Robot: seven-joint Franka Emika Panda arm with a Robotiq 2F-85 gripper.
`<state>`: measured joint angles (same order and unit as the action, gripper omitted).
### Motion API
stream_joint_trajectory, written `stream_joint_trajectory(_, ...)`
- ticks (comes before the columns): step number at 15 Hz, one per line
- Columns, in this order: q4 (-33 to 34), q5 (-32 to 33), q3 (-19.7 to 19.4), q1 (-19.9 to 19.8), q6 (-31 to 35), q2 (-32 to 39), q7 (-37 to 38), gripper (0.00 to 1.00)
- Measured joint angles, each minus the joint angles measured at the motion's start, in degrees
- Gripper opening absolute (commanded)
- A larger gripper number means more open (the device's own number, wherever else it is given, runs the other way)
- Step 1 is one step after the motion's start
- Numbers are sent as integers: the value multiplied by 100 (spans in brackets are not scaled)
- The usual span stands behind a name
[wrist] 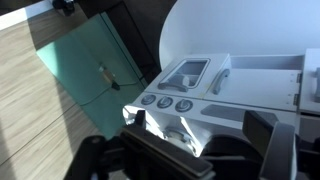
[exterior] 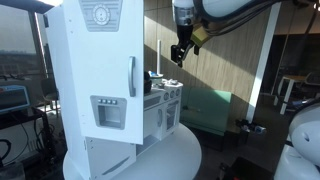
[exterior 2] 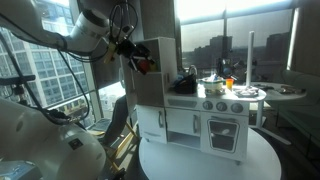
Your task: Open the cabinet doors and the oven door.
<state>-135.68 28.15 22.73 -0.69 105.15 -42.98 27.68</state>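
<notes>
The tall white cabinet's door (exterior: 106,80) is partly open and will swing wide without another push from my gripper. I should leave it and go lower next, to the handle of the white cabinet door below.
The tall white cabinet stands on a round white table; its lower door looks shut, the upper open, with a round grey emblem and a square grey inset. In an exterior view it is seen from the side (exterior 2: 150,75). The short white unit beside it has its oven door (exterior 2: 222,131) shut; it also shows in an exterior view (exterior: 166,115). My gripper (exterior: 181,50) (exterior 2: 136,56) hangs in the air in front of the cabinet's upper part, touching nothing. In the wrist view its fingers (wrist: 205,140) are open and empty above the unit's knobs (wrist: 165,103).
The round white table (exterior: 150,160) (exterior 2: 210,165) carries both units. A pot (exterior 2: 212,84) and small items sit on the short unit's top. A green couch stands against the wooden wall. A second round table (exterior 2: 285,92) stands by the windows.
</notes>
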Motion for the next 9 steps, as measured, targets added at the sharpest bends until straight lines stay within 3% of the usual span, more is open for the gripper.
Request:
stream_joint_trajectory(4, -78, 336, -207, -405, -32, 219, 284, 100)
stream_joint_trajectory(9, -137, 227, -311, -343, 668, 1044, 573, 100)
